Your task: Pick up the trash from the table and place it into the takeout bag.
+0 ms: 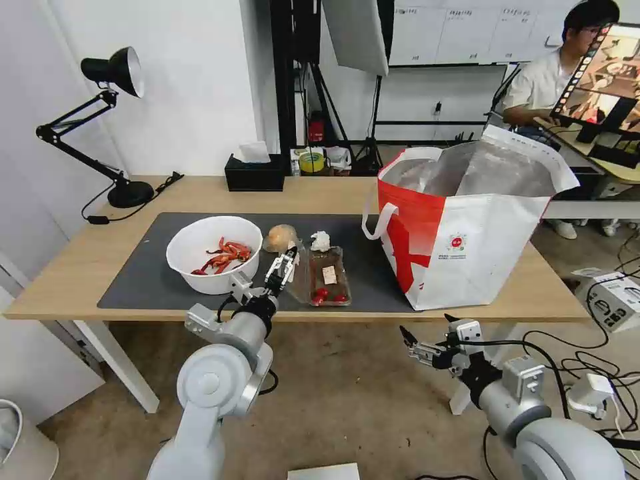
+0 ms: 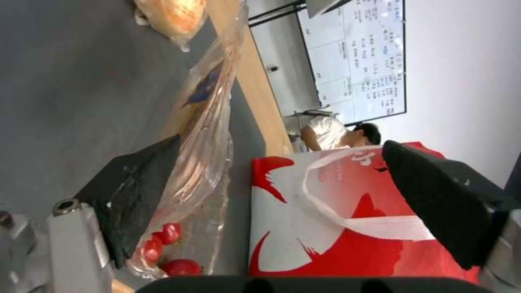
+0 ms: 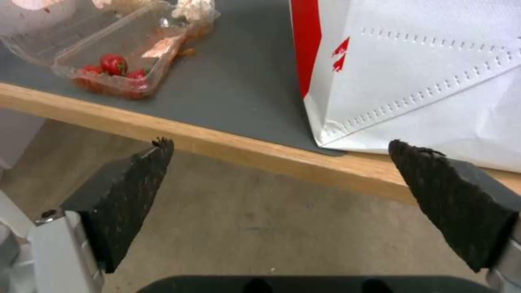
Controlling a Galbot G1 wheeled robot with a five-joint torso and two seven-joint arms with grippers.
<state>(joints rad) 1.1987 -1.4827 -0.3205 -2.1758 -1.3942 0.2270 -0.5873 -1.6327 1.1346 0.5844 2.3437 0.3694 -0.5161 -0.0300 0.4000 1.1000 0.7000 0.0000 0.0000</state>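
I expect the raised lid [image 1: 299,280] to swing over the red fruit and lie flat when I push it, because the lid is joined to the tray [image 1: 311,279] along its side.
On the table [image 1: 200,193], a dark mat [image 1: 153,267] carries the trash: a white bowl [image 1: 213,253] of red shells, a tan wrapped lump [image 1: 281,237], a crumpled tissue ball [image 1: 321,241] and a clear hinged tray [image 1: 329,277]. The takeout bag [image 1: 467,227] stands open at the mat's right end. My left gripper [image 1: 283,263] is open at the tray's raised lid [image 2: 209,134], which lies against one finger [image 2: 136,195]; the bag [image 2: 325,228] shows beyond. My right gripper [image 1: 413,347] hangs open in front of the table's front edge [image 3: 217,142], facing the tray [image 3: 114,61] and the bag's bottom corner [image 3: 423,69].
A black tissue box [image 1: 255,175] and a black desk lamp [image 1: 110,120] stand along the table's far side. Cables and a white box [image 1: 613,297] lie on the floor at the right. A white bin [image 1: 20,440] sits at the lower left.
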